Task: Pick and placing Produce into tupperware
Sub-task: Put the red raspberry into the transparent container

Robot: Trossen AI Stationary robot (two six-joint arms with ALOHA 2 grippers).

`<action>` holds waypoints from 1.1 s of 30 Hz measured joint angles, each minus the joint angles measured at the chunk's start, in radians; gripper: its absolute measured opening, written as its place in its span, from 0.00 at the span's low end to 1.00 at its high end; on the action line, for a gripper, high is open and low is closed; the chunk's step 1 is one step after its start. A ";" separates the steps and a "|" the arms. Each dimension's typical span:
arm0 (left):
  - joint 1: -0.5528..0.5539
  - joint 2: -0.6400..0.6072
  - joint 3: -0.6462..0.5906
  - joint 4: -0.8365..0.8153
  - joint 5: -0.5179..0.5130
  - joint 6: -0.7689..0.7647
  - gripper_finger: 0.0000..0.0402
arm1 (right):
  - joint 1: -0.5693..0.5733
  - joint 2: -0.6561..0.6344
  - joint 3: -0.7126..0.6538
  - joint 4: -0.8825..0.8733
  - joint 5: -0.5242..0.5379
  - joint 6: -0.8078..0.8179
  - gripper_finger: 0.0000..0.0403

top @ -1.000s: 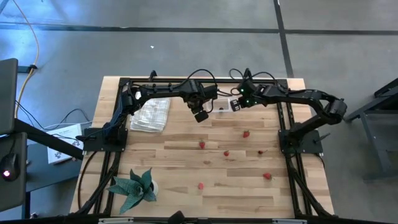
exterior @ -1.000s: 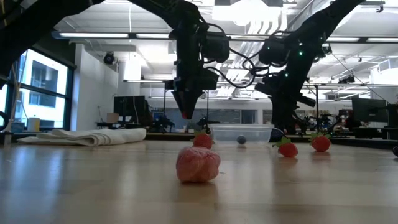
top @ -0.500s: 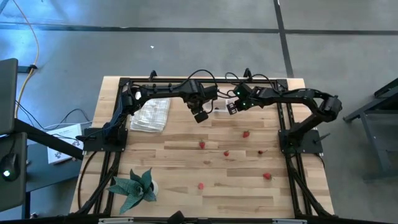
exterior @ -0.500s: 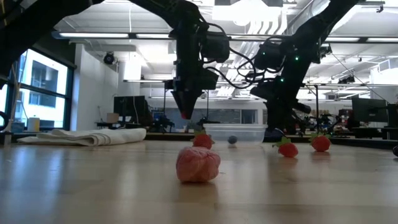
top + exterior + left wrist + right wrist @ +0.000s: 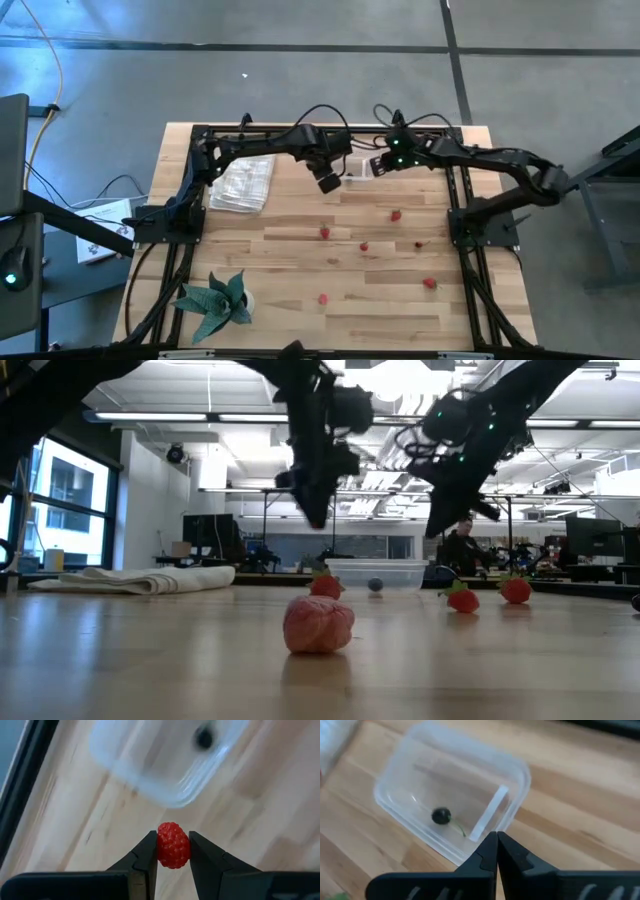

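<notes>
Next, I back off my right gripper first, which crowds the tupperware's rim, then bring the raspberry over the container with my left gripper and release it inside.
My left gripper is shut on a red raspberry and hangs above the table beside the clear tupperware. In the high view it sits just left of the tupperware. One dark berry with a stem lies on the container's floor. My right gripper is shut and empty, raised at the right side of the tupperware. Several red pieces rest on the boards, among them one, another and a third. My left gripper pinches the raspberry between its two fingers, one on each side of the fruit. The fingers point down from above. The raspberry is lifted clear of the table, beside the tupperware's near rim.
A folded white cloth lies left of the tupperware and a green leafy plant stands near the table's near-left corner. A pale pink raspberry sits close to the low camera. Black frame rails run along the table's sides.
My left gripper has risen with the raspberry and shifted a little toward the tupperware. My right gripper first moved toward the table's left over the container, then rose and pulled back to the right. The tupperware slid slightly.
</notes>
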 joint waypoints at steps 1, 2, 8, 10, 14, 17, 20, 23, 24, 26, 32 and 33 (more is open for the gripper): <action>-0.003 0.000 0.022 0.015 0.001 0.014 0.20 | -0.005 -0.019 0.000 -0.004 0.000 0.000 0.00; -0.012 0.000 0.040 0.050 0.002 0.026 0.20 | -0.010 -0.038 0.000 -0.016 0.000 0.000 0.00; -0.027 -0.002 0.071 0.204 0.032 0.051 0.20 | -0.013 -0.148 0.000 -0.033 -0.002 0.027 0.00; -0.026 0.004 0.071 0.210 0.038 0.050 0.19 | -0.013 -0.189 0.000 -0.038 -0.007 0.035 0.00; -0.017 0.046 0.071 0.203 0.039 0.051 0.19 | -0.012 -0.270 0.000 -0.048 -0.007 0.045 0.00; -0.011 0.076 0.071 0.203 0.049 0.051 0.19 | -0.012 -0.324 0.000 -0.051 -0.007 0.045 0.00; -0.010 0.100 0.070 0.205 0.029 0.051 0.19 | -0.011 -0.364 0.000 -0.054 -0.007 0.045 0.00; 0.000 0.099 0.070 0.224 0.019 0.051 0.19 | -0.011 -0.391 0.000 -0.056 -0.007 0.053 0.00; 0.005 0.104 0.072 0.233 0.021 0.050 0.19 | -0.011 -0.397 0.000 -0.056 -0.007 0.053 0.00; 0.019 0.114 0.071 0.226 0.023 0.039 0.19 | -0.011 -0.405 0.000 -0.058 -0.007 0.052 0.00; 0.048 0.113 0.070 0.207 0.038 0.016 0.19 | -0.011 -0.409 0.000 -0.096 -0.014 0.047 0.00; 0.049 0.114 0.070 0.204 0.037 0.016 0.19 | -0.011 -0.409 0.000 -0.102 -0.016 0.045 0.00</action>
